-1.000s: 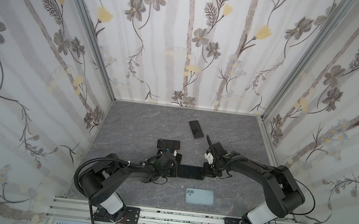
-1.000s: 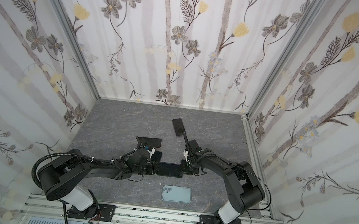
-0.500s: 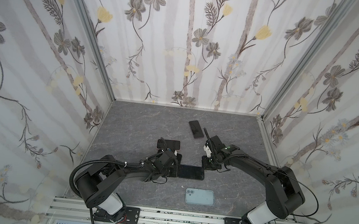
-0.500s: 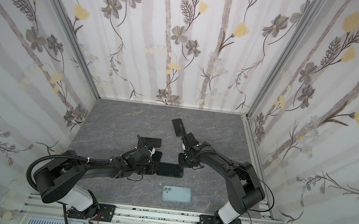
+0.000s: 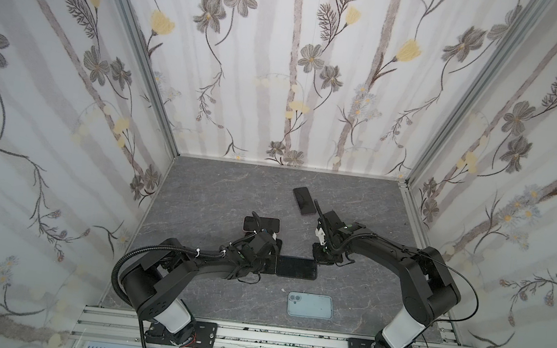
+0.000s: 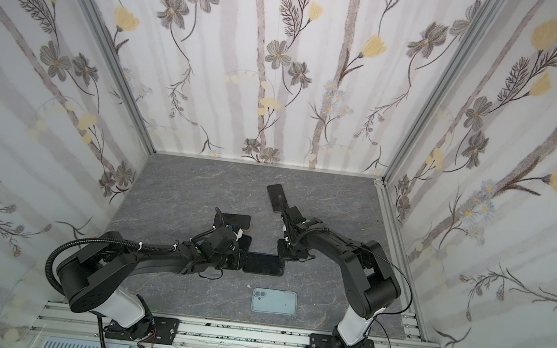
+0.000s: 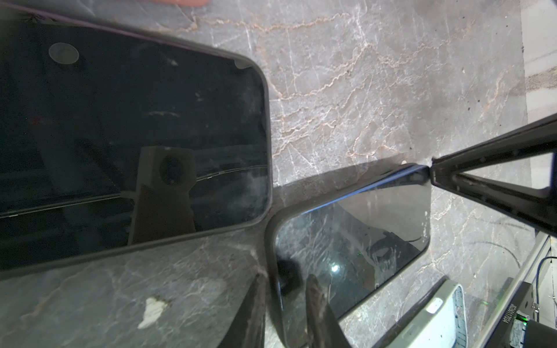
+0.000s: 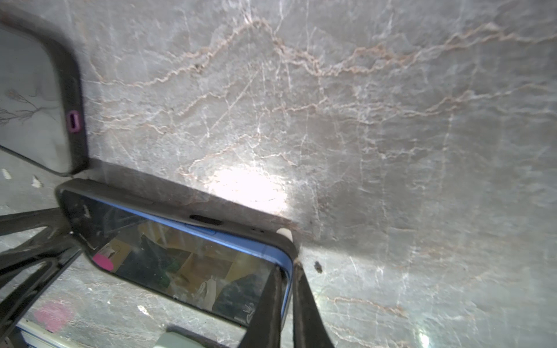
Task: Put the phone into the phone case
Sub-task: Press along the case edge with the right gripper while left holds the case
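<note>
Next, my right gripper opens and puts its fingers on both sides of the case rim's end corner (image 8: 293, 246) to seat the phone, because the phone's blue edge (image 8: 271, 253) stands above the case rim under this gripper.
A blue-edged phone (image 5: 296, 267) (image 6: 264, 264) lies screen up in a dark phone case (image 8: 168, 208) at mid-table. In the right wrist view its blue edge (image 8: 241, 241) stands proud of the case rim along one long side and at the near corner. My left gripper (image 5: 272, 265) (image 7: 286, 301) is shut on the case's left end, one finger outside the rim and the other on the glass. My right gripper (image 5: 316, 258) (image 8: 286, 301) is shut on the phone's blue edge at the right end corner.
A second dark phone (image 5: 261, 223) (image 7: 135, 144) lies just behind my left gripper. A third dark phone (image 5: 303, 201) lies further back, by the right arm. A pale green phone-shaped slab (image 5: 309, 305) lies face down near the front edge. Patterned walls close three sides.
My right gripper lifted back off the phone's right end, then came down onto it again. The left gripper and the phone stayed put.
</note>
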You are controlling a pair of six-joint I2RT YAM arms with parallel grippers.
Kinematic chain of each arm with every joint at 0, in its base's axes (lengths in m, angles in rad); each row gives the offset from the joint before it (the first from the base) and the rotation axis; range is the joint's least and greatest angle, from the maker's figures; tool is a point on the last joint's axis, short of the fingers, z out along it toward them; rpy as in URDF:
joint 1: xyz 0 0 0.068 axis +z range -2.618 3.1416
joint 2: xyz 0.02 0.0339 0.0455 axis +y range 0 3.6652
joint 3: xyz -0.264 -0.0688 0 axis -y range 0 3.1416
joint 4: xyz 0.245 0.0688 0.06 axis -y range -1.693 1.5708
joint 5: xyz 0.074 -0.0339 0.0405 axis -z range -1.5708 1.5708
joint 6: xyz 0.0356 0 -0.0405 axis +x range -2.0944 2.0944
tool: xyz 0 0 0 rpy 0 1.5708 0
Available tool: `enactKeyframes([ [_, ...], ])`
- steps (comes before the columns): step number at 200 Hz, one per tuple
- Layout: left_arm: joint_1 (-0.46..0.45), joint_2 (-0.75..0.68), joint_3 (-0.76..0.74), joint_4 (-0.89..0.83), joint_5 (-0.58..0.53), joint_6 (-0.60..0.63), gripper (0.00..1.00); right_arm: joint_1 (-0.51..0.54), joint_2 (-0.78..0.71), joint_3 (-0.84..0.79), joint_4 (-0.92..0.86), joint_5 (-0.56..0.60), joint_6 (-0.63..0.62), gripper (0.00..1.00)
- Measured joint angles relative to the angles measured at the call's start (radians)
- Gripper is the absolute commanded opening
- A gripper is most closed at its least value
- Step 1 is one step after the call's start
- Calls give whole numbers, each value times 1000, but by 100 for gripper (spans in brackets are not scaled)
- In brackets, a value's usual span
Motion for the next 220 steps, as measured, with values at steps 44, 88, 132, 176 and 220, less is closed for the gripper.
enactKeyframes([
  [44, 2, 16, 2, 10, 1, 0, 24, -3, 24, 2, 2, -21, -13, 10],
  [88, 2, 23, 2, 24, 4, 0, 24, -3, 43, 6, -6, -18, -25, 10],
  [132, 2, 24, 2, 24, 5, 0, 24, 25, 49, 8, -17, 38, -27, 13],
  [176, 3, 6, 4, 8, 8, 0, 24, 73, 6, 11, -61, 163, -43, 34],
  [220, 10, -59, 19, -13, -1, 3, 24, 95, -100, 24, -64, 241, -74, 44],
])
